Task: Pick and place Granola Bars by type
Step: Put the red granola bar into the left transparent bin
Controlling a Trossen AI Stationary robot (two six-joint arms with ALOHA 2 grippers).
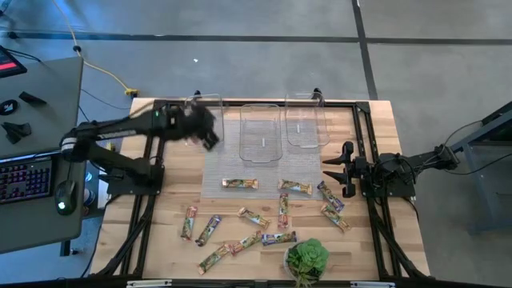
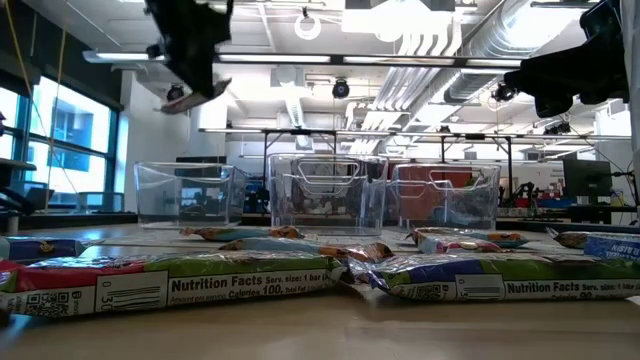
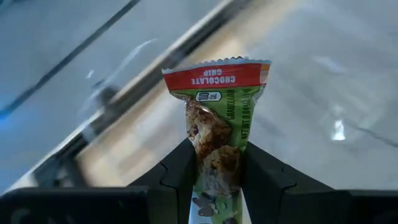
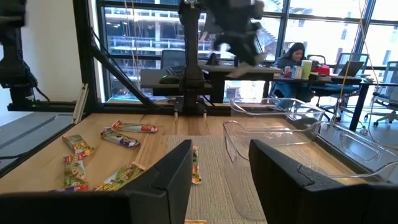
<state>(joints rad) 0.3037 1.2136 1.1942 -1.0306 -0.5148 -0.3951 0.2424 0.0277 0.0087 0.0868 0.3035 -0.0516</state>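
Observation:
My left gripper is on its way down with the green granola bar's red end (image 3: 216,76) free above the nearest clear bin's rim. It should keep going down into that bin (image 2: 188,197) and let go there.
My left gripper (image 1: 206,138) is raised above the table beside the leftmost clear bin (image 2: 190,195), shut on a green granola bar with a red end (image 3: 217,99). In the low view it hangs high (image 2: 190,55). Several other granola bars lie flat on the near half of the table, among them one on the mat (image 1: 240,184), a purple one (image 1: 330,196) and a red one (image 1: 189,222). My right gripper (image 1: 344,168) waits open over the table's right side, touching nothing; its fingers show apart in the right wrist view (image 4: 217,180). My left gripper pinches the green granola bar between its two fingers on the wrapper's lower part (image 3: 214,171). The red "chocolate chip" end (image 3: 217,78) sticks out past the fingertips, along the fingers. The bar is lifted clear of the table; its other end is hidden between the fingers.
Three clear bins stand in a row at the far side: left (image 1: 204,104), middle (image 1: 260,132), right (image 1: 304,120). A grey mat (image 1: 240,168) lies in front of them. A green potted plant (image 1: 306,260) sits at the near edge. A person sits at a desk (image 4: 295,59) beyond the table.

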